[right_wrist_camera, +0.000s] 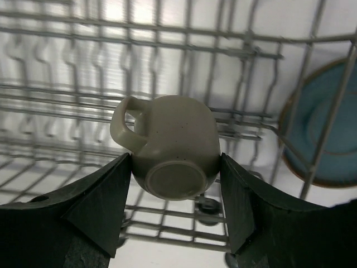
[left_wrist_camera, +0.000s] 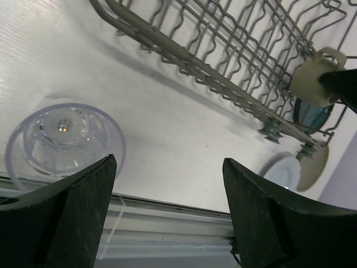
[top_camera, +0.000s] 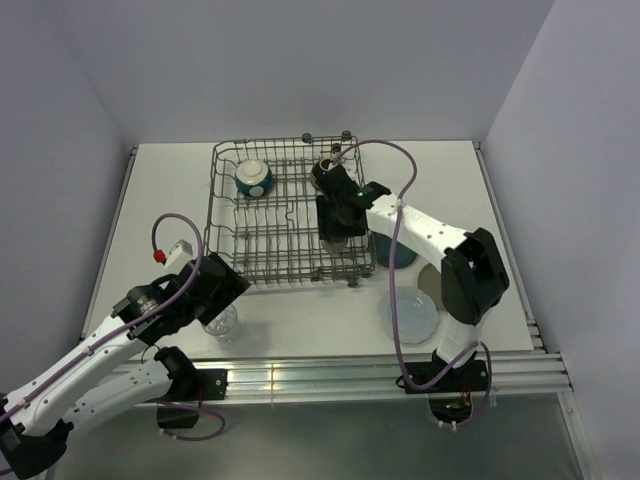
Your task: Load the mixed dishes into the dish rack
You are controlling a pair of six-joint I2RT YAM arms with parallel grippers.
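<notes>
The robot sees the clear glass standing rim up (left_wrist_camera: 67, 146), so next the left gripper passes the glass to the right gripper by its base (left_wrist_camera: 64, 126) before the glass goes into the rack rim down.
The dish rack (top_camera: 290, 215) stands mid-table with a teal bowl (top_camera: 253, 178) and a dark brown bowl (top_camera: 325, 172) inside. My right gripper (right_wrist_camera: 175, 162) is shut on the olive-grey mug (right_wrist_camera: 173, 148), bottom toward the camera and handle to the left, over the rack's (right_wrist_camera: 167, 44) front right part. In the top view that gripper (top_camera: 340, 225) is above the rack's right side. My left gripper (left_wrist_camera: 167, 162) is open with nothing between its fingers. The clear glass (left_wrist_camera: 64, 137) stands upright on the table just left of its left finger, also visible as the glass (top_camera: 220, 322) in the top view.
A teal plate (top_camera: 395, 250) lies just outside the rack's right side. A pale-blue plate (top_camera: 412, 313) lies near the front right with a beige plate (top_camera: 432, 280) partly under it. The table's metal front rail (left_wrist_camera: 167, 223) runs right under the left gripper.
</notes>
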